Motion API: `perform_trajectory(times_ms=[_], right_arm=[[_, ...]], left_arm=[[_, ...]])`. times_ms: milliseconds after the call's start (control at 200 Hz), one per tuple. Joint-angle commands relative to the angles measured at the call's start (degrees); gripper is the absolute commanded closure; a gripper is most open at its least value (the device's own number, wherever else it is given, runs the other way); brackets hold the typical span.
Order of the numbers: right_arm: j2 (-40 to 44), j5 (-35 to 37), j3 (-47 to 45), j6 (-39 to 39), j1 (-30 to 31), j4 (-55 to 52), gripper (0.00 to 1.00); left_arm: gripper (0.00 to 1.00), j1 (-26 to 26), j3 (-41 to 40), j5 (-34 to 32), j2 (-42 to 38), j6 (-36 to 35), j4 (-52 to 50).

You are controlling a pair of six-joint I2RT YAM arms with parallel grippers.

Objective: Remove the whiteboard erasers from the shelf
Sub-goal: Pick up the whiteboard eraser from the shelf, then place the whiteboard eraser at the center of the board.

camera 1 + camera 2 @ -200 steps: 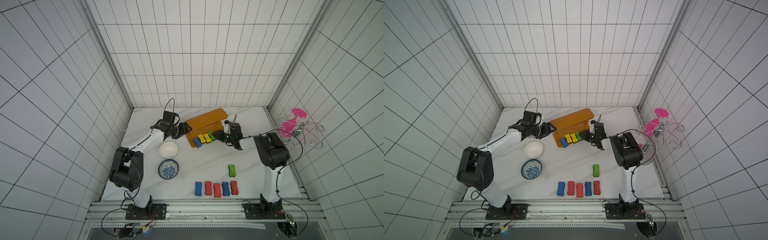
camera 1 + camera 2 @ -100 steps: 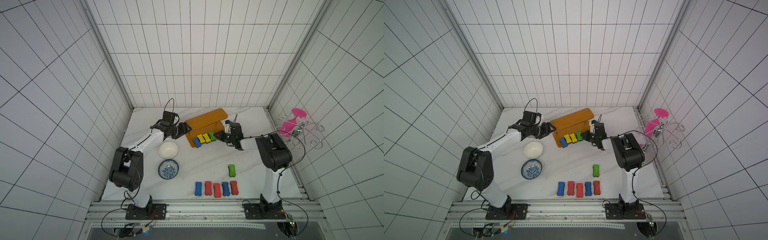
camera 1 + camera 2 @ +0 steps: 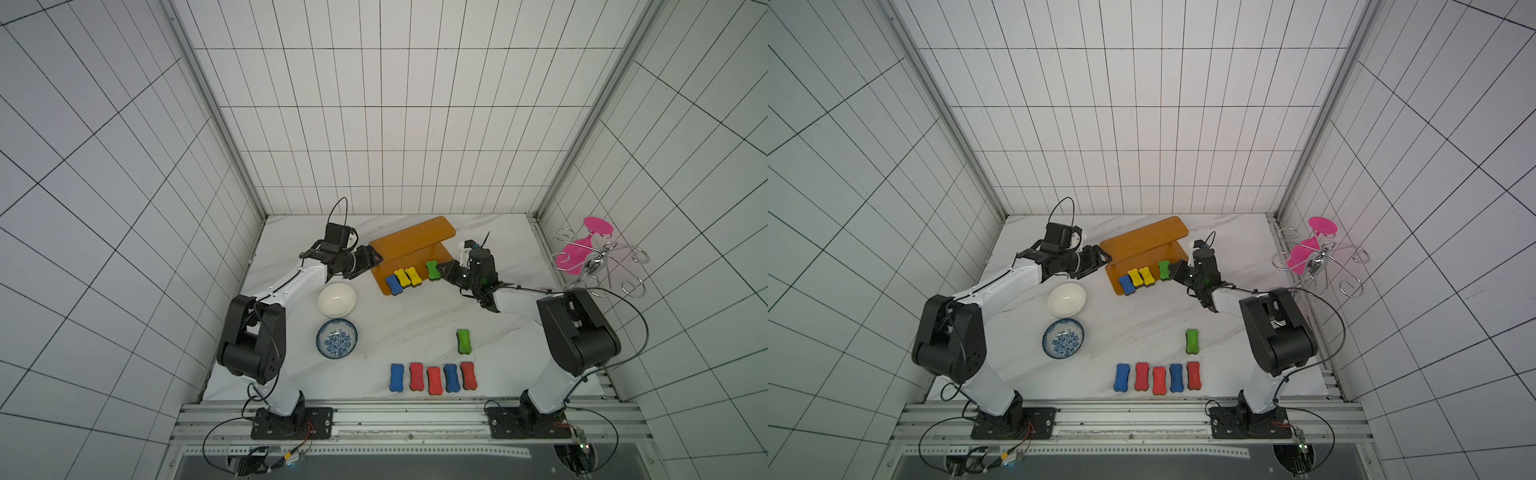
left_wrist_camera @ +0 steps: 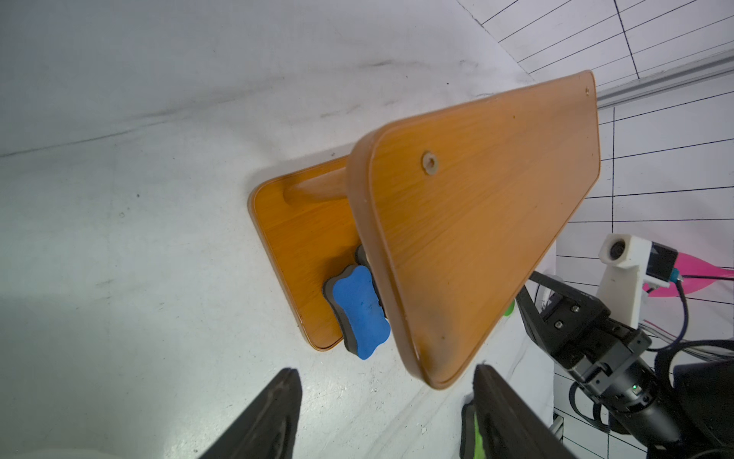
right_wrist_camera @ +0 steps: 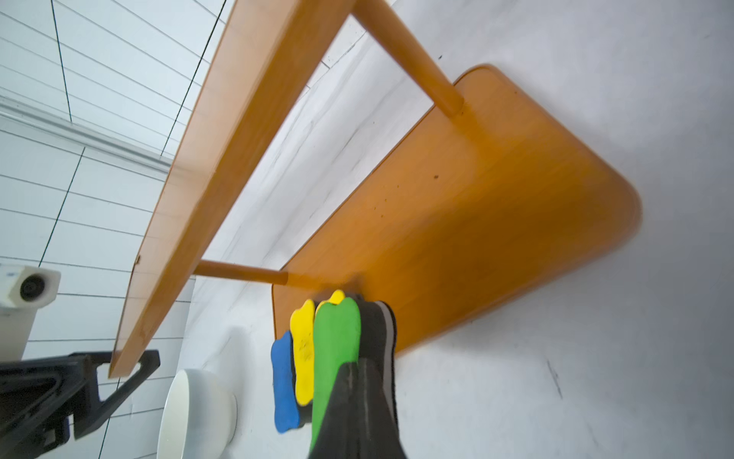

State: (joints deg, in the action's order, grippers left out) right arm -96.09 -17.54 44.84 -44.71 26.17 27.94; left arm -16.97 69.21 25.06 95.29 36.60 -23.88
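Observation:
My right gripper should keep carrying the green eraser, which it holds clear of the yellow erasers (image 3: 432, 269), out until it rests beside the front green eraser.
The orange shelf (image 3: 409, 241) (image 3: 1142, 237) stands at the back of the table. Its lower board (image 5: 496, 206) carries a blue eraser (image 3: 394, 284) (image 4: 359, 310) and two yellow erasers (image 3: 407, 276) (image 5: 302, 349), and a green eraser (image 3: 432, 269) (image 5: 337, 341) is held above it. My right gripper (image 3: 442, 268) (image 5: 357, 369) is shut, its fingertips gripping the green eraser's near end and holding it up. My left gripper (image 3: 376, 259) (image 4: 387, 381) is open at the shelf's left end, holding nothing. Another green eraser (image 3: 463, 341) and a row of blue and red erasers (image 3: 432, 377) lie on the table in front.
A white bowl (image 3: 337, 299) and a blue patterned bowl (image 3: 336, 337) sit left of centre, close to the left arm. A chrome wire rack with pink discs (image 3: 594, 257) stands on the table by the right wall.
The right gripper's jaws have shut on the green eraser and lifted it off the lower board. The left arm and the other erasers have not moved.

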Motion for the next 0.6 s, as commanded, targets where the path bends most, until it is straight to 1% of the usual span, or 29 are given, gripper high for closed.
perform_trajectory(times_ms=[0,65,85,190,360,460,595], right_arm=[[7.68,9.02,-6.2,-3.62,3.12,-4.45,1.0],[13.36,12.83,-10.87,-4.16,5.25,-6.63,1.0],[15.18,13.98,-12.23,-5.63,5.93,-7.22,1.0],[24.56,19.15,-18.64,-7.91,10.29,-11.77,1.0],[35.87,23.64,-25.9,-12.35,16.82,-19.2,1.0],[39.97,26.37,-28.8,-14.14,20.17,-21.26,1.0],[40.57,27.39,-29.08,-13.91,22.77,-22.44,1.0]], left_arm=[[0.28,-0.59,-1.65,-0.72,-3.7,-0.39,-0.3],[0.28,-0.78,-3.06,-0.71,-5.17,-0.39,-0.33],[0.28,-0.8,-3.51,-0.65,-5.61,-0.39,-0.3],[0.28,-0.82,-5.4,-0.58,-7.25,-0.65,-0.16],[0.28,-0.86,-6.28,0.38,-7.84,-1.28,-0.22],[0.28,-0.8,-6.28,0.64,-8.12,-1.36,-0.17],[0.28,-0.86,-6.45,1.22,-8.19,-1.11,0.32]])
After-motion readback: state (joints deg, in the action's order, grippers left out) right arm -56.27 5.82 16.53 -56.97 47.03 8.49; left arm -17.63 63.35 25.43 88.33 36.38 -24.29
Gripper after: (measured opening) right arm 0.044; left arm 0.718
